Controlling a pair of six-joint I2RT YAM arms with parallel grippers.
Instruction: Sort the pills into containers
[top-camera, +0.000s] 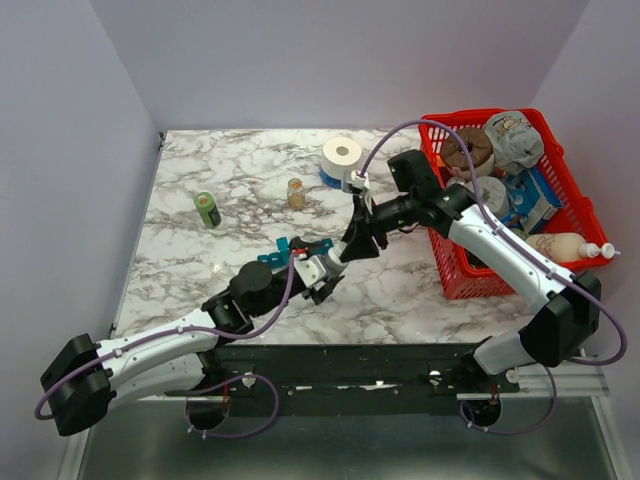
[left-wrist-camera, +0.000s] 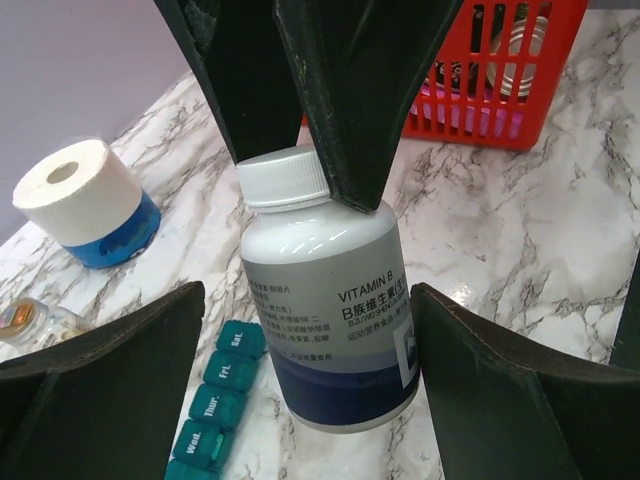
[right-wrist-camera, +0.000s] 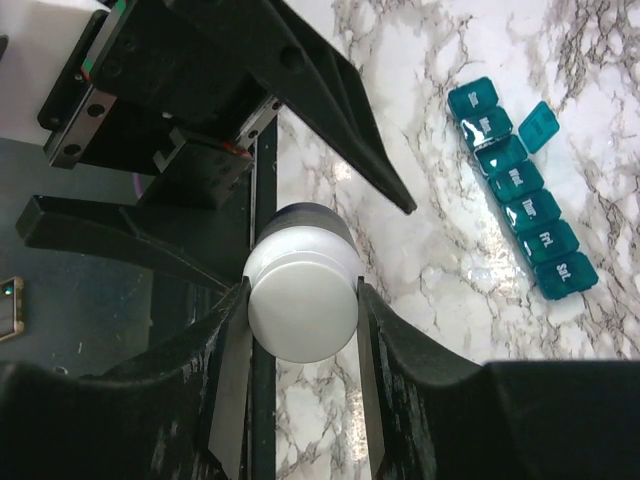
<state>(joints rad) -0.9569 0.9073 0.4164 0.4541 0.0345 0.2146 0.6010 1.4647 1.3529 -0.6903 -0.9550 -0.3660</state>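
The bottle is held by its cap in my right gripper only, so my left gripper should close on the bottle's body before my right gripper opens and turns.
A white vitamin bottle with a white cap is held tilted in the air between both grippers. My right gripper is shut on the cap from above; it also shows in the top view. My left gripper is open wide around the bottle's body: its right finger is at the bottle's side, its left finger stands apart. The teal pill organizer strip lies on the marble beside the bottle, the Tuesday lid flipped open; it also shows in the left wrist view and top view. No pills are in view.
A red mesh basket full of items stands at the right. A white roll on a blue base sits at the back, with a small amber jar and a green bottle to its left.
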